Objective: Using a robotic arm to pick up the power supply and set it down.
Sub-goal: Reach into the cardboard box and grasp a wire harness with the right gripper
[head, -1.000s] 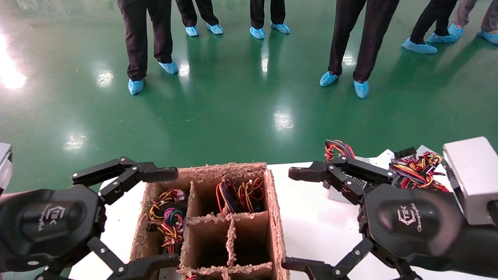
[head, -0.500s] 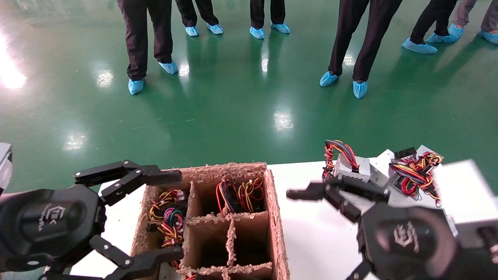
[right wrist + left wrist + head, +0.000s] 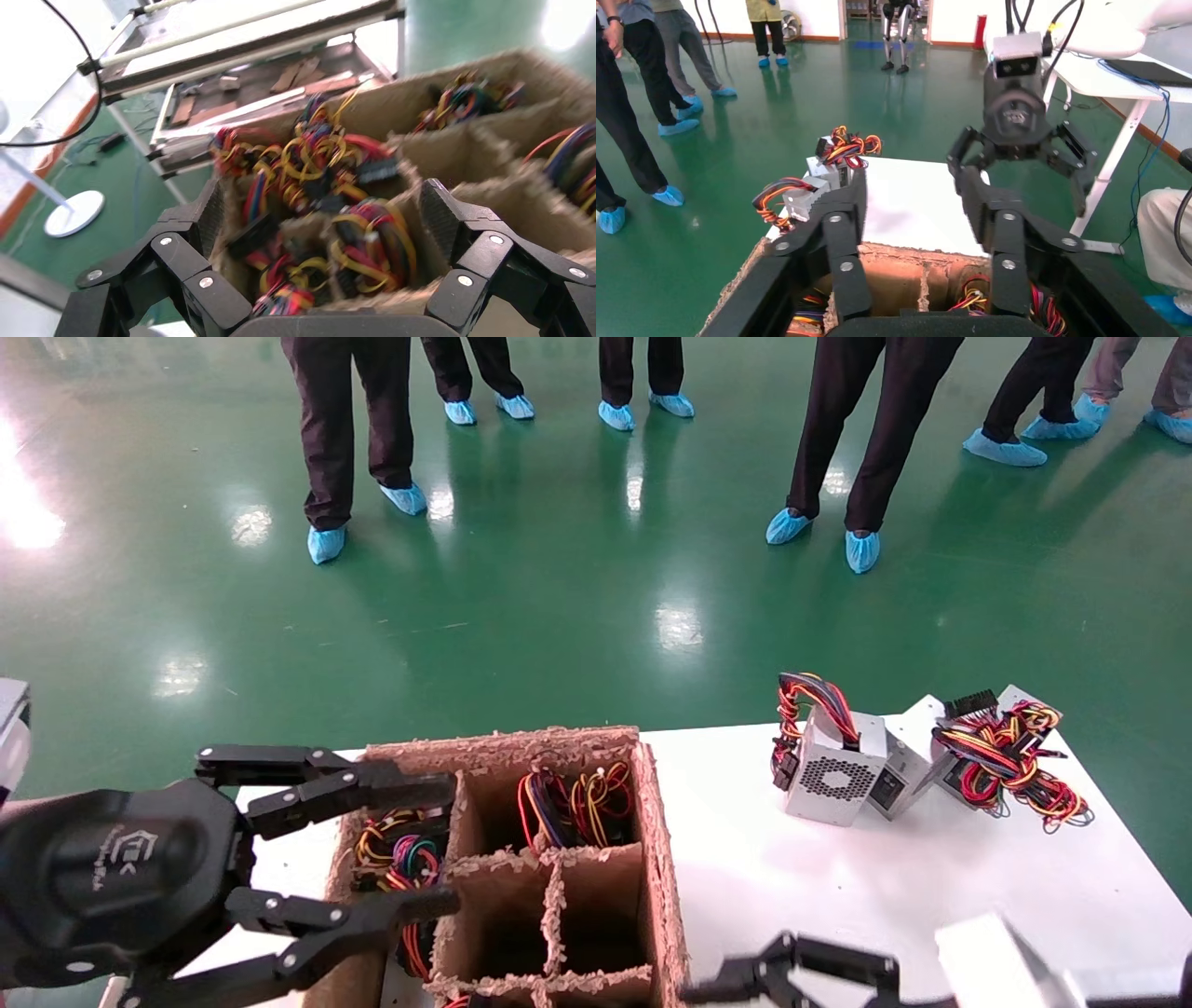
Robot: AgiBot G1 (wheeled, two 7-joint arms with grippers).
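Matching wires (image 3: 821,700) come from the silver power supply, so a hidden power supply should hang below the coloured wires (image 3: 288,289) when I lift them out of the box.
A silver power supply (image 3: 832,778) with a honeycomb vent and coloured wires stands on the white table (image 3: 838,887), right of the cardboard box (image 3: 663,859). More power supplies (image 3: 941,768) lie beside it under a tangle of wires. In the left wrist view they (image 3: 807,196) sit beyond the box. My left gripper (image 3: 445,848) hangs open and empty over the box's left compartments (image 3: 910,200). My right gripper (image 3: 323,217) is open and empty, low at the near table edge, facing wire-filled box compartments. Only one of its fingers (image 3: 745,976) shows in the head view.
The divided cardboard box holds wire bundles (image 3: 573,803) in its far and left cells; two middle cells (image 3: 601,919) look hollow. Several people in blue shoe covers (image 3: 861,549) stand on the green floor beyond the table. A white table leg (image 3: 1112,161) stands behind the right arm.
My right arm pulled back from above the power supplies to the near table edge, uncovering them. My left gripper stayed in place over the box, its fingers a little closer together.
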